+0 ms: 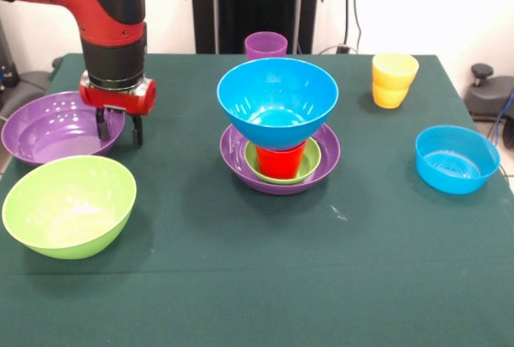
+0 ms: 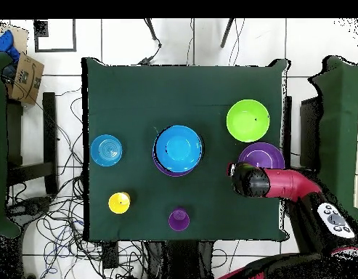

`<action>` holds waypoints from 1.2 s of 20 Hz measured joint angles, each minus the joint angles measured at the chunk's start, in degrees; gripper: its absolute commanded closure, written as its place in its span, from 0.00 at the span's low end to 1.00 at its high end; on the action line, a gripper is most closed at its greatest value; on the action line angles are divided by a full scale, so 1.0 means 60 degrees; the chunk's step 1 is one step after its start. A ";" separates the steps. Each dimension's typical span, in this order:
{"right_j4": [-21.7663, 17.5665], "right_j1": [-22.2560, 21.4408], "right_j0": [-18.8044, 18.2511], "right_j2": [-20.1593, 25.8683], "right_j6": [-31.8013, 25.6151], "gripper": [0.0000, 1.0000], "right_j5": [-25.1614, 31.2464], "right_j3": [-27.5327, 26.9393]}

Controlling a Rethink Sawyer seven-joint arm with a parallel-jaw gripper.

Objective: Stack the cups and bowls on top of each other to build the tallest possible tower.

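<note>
I expect the far side of the large purple bowl [image 1: 58, 128] to tip down when I lift the bowl, because my gripper has its fingers on both sides of the wide rim [image 1: 121, 126], well away from the bowl's middle.
The tower stands mid-table: a large purple bowl [image 1: 328, 157] at the base, a small green bowl [image 1: 312, 162] in it, a red cup [image 1: 281, 161], and a large blue bowl [image 1: 277, 100] [image 2: 179, 147] on top. At the left edge sits a second large purple bowl [image 1: 56, 128] [image 2: 264, 153]. My gripper [image 1: 120, 136] is open, with one finger on each side of that bowl's right rim. In the overhead view the arm's head [image 2: 247, 180] hides the fingers. A lime green bowl [image 1: 70, 205] [image 2: 247, 120] lies in front of the purple one.
A purple cup [image 1: 266, 44] [image 2: 179, 219] stands behind the tower. Two stacked yellow cups [image 1: 393, 79] [image 2: 119, 203] are at the back right. A small blue bowl [image 1: 456, 159] [image 2: 107, 150] sits by the right edge. Green cloth covers the table [image 1: 265, 283].
</note>
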 measured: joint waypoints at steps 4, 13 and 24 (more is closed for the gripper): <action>-0.0141 -0.0035 -0.0023 -0.0028 -0.0001 1.00 -0.0021 -0.0065; -0.0182 -0.0013 -0.0040 -0.0027 0.0000 1.00 -0.0244 -0.0230; 0.0147 -0.0694 0.0020 -0.0032 0.0000 1.00 -0.0101 -0.0095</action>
